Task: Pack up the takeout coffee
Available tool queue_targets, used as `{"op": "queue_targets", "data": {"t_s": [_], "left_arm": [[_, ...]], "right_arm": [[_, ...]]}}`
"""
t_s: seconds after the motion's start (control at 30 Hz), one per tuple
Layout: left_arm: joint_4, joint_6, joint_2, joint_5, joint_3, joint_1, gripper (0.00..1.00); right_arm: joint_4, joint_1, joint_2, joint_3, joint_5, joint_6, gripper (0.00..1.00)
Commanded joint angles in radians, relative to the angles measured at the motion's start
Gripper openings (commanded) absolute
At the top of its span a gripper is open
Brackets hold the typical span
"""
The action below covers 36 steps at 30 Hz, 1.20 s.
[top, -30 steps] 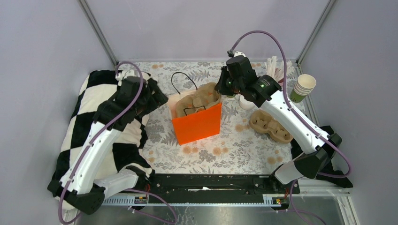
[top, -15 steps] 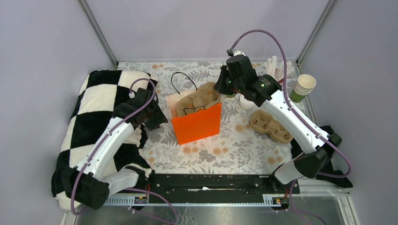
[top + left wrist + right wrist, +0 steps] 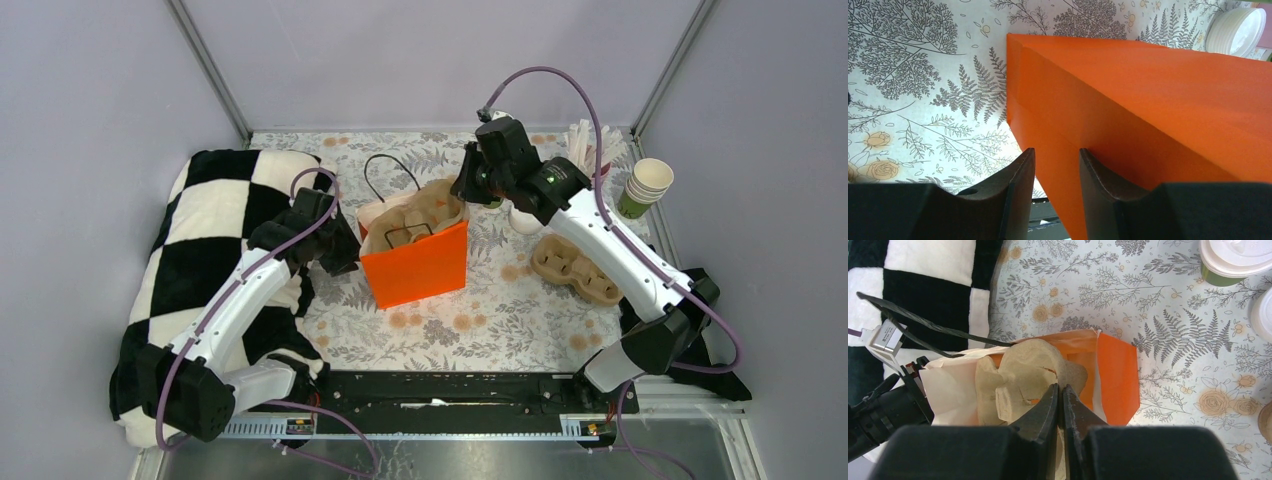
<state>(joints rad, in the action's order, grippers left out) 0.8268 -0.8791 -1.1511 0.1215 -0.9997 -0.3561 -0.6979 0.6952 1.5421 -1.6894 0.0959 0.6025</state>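
Note:
The pulp carrier [image 3: 428,207] is in too shallow and pokes out of the orange bag's opening. Next, my right gripper lowers it deep inside the bag [image 3: 1090,382] before the gripper opens.
The takeout coffee [image 3: 1235,260], a green cup with a white lid, stands on the floral cloth at the top right of the right wrist view, apart from both grippers. In the top view my right arm hides it. An orange paper bag [image 3: 418,268] stands open mid-table with a brown pulp carrier [image 3: 412,215] sticking out of its mouth. My right gripper [image 3: 1060,390] is shut on the carrier's [image 3: 1018,375] rim above the bag [image 3: 1115,375]. My left gripper [image 3: 1057,160] is part open, its fingers at the bag's [image 3: 1148,100] near left corner edge, low by the table.
A second pulp carrier [image 3: 575,268] lies right of the bag. A white lid stack [image 3: 525,220] stands behind it. Lidless green cups [image 3: 645,187] and straws [image 3: 590,145] are at the back right. A black-and-white checked blanket [image 3: 200,250] covers the left side.
My left arm has swung off the blanket, down and right, to the bag's left corner. My right gripper has shifted slightly left with the carrier, which sits a little lower in the bag.

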Motion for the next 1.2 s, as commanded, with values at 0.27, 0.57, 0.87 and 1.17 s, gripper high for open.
{"op": "queue_targets", "data": {"t_s": [0.27, 0.57, 0.87, 1.17], "left_arm": [[-0.032, 0.012, 0.029, 0.004, 0.009, 0.002, 0.42], [0.003, 0.038, 0.044, -0.024, 0.012, 0.002, 0.43], [0.001, 0.055, 0.033, -0.026, 0.013, 0.002, 0.43], [-0.002, 0.083, 0.02, -0.032, 0.014, 0.002, 0.43]], "right_arm": [[0.046, 0.018, 0.018, 0.012, 0.033, -0.008, 0.0], [0.027, 0.018, 0.024, -0.008, 0.049, -0.119, 0.01], [-0.038, 0.018, 0.044, -0.135, 0.029, -0.108, 0.0], [-0.02, 0.018, 0.065, -0.105, 0.025, -0.099, 0.0]]}}
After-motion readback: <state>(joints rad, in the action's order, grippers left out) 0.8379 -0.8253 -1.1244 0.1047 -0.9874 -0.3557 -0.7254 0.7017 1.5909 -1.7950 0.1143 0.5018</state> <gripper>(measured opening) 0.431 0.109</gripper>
